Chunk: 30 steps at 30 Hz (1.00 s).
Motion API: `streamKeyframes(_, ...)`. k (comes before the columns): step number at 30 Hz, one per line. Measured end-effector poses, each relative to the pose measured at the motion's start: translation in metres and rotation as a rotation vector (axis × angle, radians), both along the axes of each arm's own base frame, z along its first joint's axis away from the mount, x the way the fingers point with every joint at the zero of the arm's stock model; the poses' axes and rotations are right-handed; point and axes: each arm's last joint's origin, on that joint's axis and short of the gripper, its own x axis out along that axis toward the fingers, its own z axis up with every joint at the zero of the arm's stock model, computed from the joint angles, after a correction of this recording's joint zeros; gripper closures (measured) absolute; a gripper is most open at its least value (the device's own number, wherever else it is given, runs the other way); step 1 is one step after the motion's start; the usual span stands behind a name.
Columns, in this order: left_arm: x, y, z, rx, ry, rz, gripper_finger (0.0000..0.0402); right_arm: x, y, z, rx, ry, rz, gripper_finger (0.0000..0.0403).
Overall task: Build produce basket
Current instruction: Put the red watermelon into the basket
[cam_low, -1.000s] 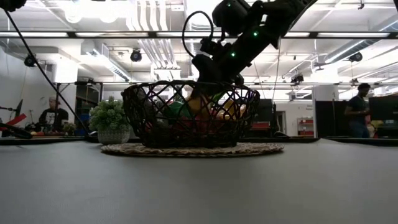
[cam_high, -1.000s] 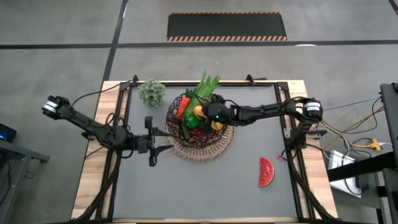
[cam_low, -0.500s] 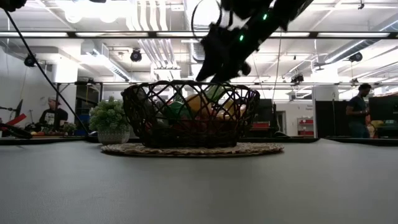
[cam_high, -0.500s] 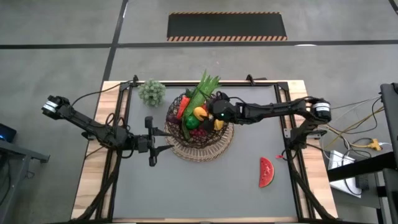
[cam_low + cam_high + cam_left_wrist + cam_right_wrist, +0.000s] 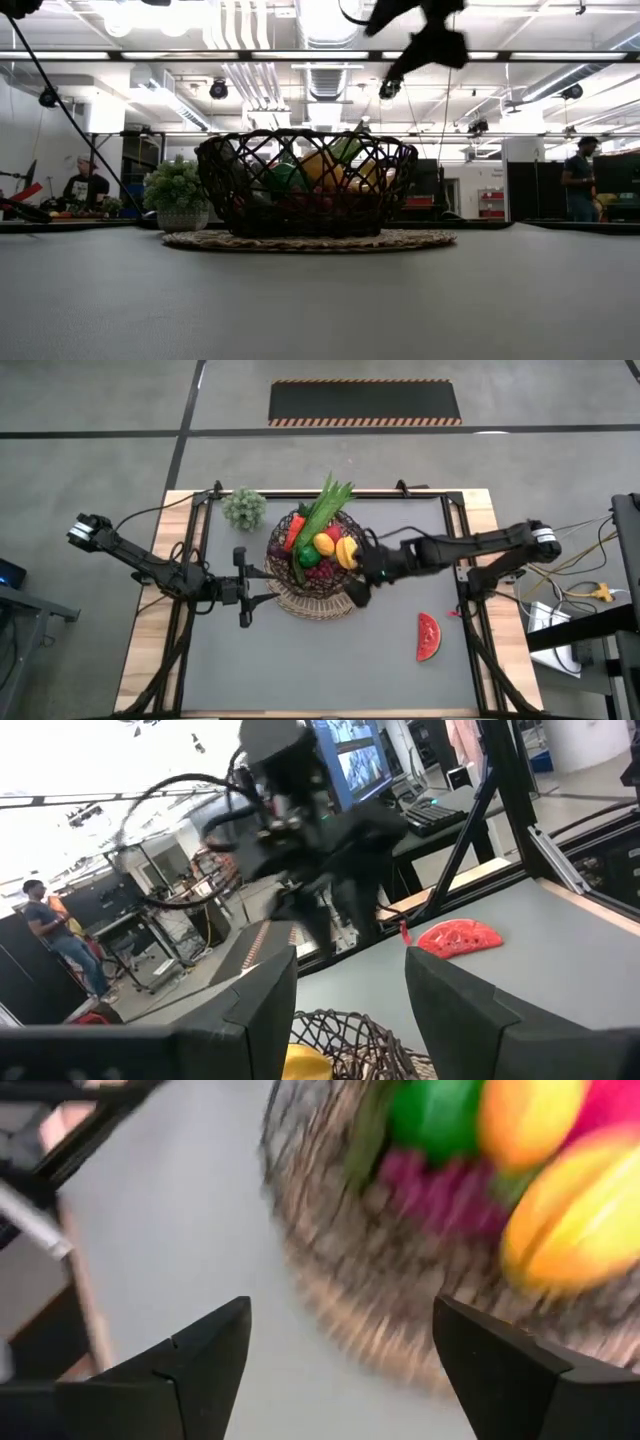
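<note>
I go on moving my right gripper toward the slice's middle (image 5: 428,639) with its fingers open before I close them across the slice's narrow width, as the watermelon slice (image 5: 429,632) is lying clear of the black rail.
The dark wire basket (image 5: 283,592) with its tan rim stands at the table's middle, holding a carrot and red pepper (image 5: 292,532), green leaves (image 5: 328,505), a lemon (image 5: 323,543), a mango (image 5: 347,550) and purple grapes (image 5: 312,560). A watermelon slice (image 5: 428,637) lies flat on the mat at the near right. My right gripper (image 5: 357,592) is open and empty above the basket's near right rim. In its wrist view (image 5: 340,1350) the mango (image 5: 560,1220) and a lime (image 5: 435,1115) show. My left gripper (image 5: 268,588) is open at the basket's left rim (image 5: 345,1032). My left gripper lies level, pointing toward the table's right, with its open fingers (image 5: 455,1010) well above the basket's left rim.
A pale grey-green potted clump (image 5: 244,508) stands at the far left beside the basket. Black frame rails (image 5: 455,540) run along the table's sides. People stand in the room beyond (image 5: 578,175). Bare grey mat (image 5: 330,670) lies toward the near edge.
My right gripper has risen out of the basket and drawn back toward the table's near right, over the basket's rim. The mango and lemon it stood over now lie uncovered in the basket.
</note>
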Motion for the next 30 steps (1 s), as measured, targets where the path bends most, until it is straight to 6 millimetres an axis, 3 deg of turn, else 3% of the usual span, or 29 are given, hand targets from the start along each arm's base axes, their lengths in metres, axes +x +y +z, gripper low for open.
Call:
streamKeyframes(6,0.001,-0.001,-0.001,-0.003,0.006,-0.001,0.0230,-0.024,0.032,-0.014,0.177,0.261,-0.164,0.0110)
streamKeyframes(13,0.004,-0.002,-0.004,0.000,0.018,-0.001,0.0230,-0.063,0.062,-0.036,0.179,0.641,-0.423,0.0086)
streamKeyframes(24,0.005,-0.002,-0.005,-0.004,0.025,-0.001,0.0230,-0.105,0.102,-0.077,0.250,0.857,-0.601,0.0071)
streamKeyframes(30,0.005,-0.002,-0.005,-0.012,0.025,-0.002,0.0230,-0.124,0.110,-0.106,0.267,0.938,-0.554,0.0072)
